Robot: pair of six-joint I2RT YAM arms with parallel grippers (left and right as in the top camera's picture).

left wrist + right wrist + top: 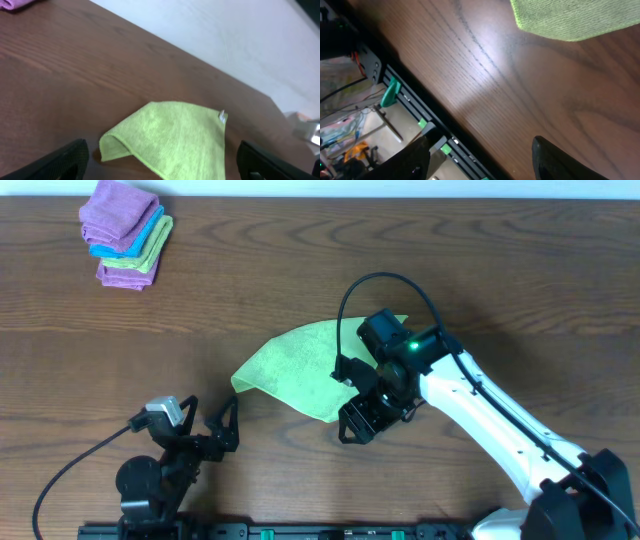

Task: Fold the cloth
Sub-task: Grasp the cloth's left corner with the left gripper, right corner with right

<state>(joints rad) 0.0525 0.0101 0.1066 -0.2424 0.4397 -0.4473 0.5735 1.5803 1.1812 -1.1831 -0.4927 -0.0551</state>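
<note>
Next, my left gripper grasps the curled corner [244,382] and raises it, as the lime-green cloth lies in a rough triangle [298,368] and the gripper is short of it.
The lime-green cloth [297,367] lies on the brown table, folded into a rough triangle with its left corner curled up. It also shows in the left wrist view [172,136] and at the top of the right wrist view [575,17]. My right gripper [358,423] is open and empty, just past the cloth's near right edge, its wrist above the cloth's right part. My left gripper [212,423] is open and empty near the table's front edge, short of the cloth's left corner.
A stack of folded purple, blue and green cloths [125,233] sits at the far left corner of the table. The table's front edge with a black rail and green clips [420,122] runs below the right gripper. A white wall [235,35] stands behind the table.
</note>
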